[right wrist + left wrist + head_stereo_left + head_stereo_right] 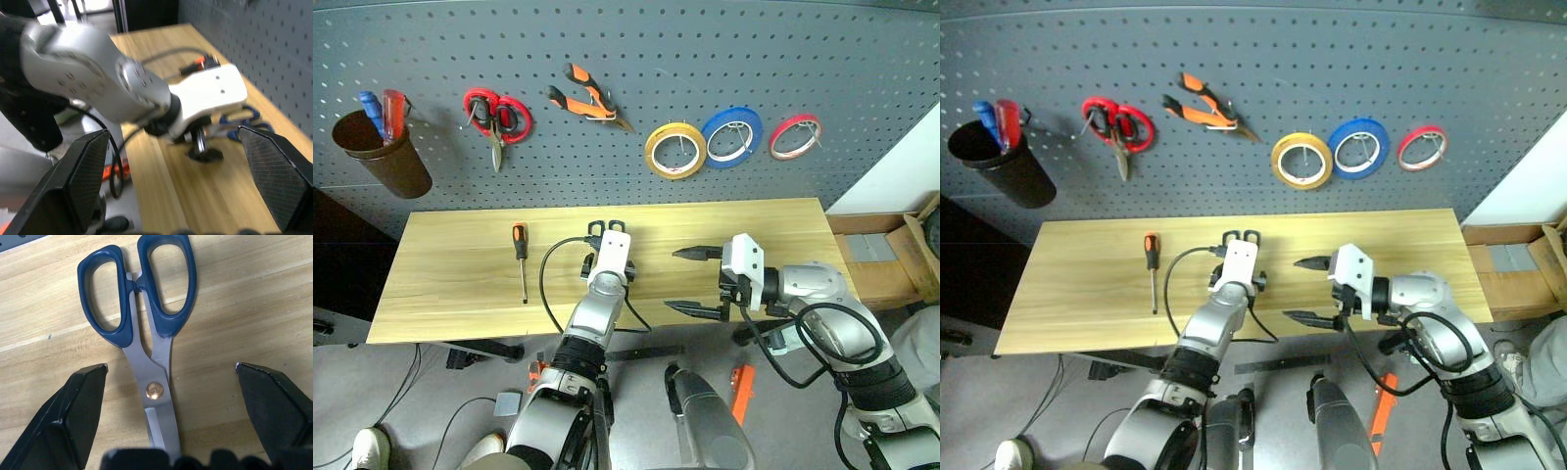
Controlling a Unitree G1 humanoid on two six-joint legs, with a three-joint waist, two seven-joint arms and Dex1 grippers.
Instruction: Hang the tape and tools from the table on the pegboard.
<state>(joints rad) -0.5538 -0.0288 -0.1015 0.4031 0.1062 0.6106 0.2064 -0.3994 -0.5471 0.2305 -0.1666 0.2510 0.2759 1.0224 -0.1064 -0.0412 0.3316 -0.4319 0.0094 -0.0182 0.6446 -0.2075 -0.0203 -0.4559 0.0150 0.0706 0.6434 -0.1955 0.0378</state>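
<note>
The dark-blue handles already meet between their loops. I expect the scissors to stay closed with both loops upright when I lift them by their blades.
Dark-blue-handled scissors lie flat on the light wood table, handles toward the pegboard. My left gripper is open just over them, one finger on each side of the blades near the pivot. My right gripper is open and empty, pointing left above the table's front right part. The orange-and-black screwdriver lies on the table to the left. On the pegboard hang the yellow tape and the orange-and-black pliers.
Red-handled scissors, a blue ring and a red ring also hang on the pegboard. A brown cup with blue and red handles hangs at its left. Cardboard boxes stand right of the table.
</note>
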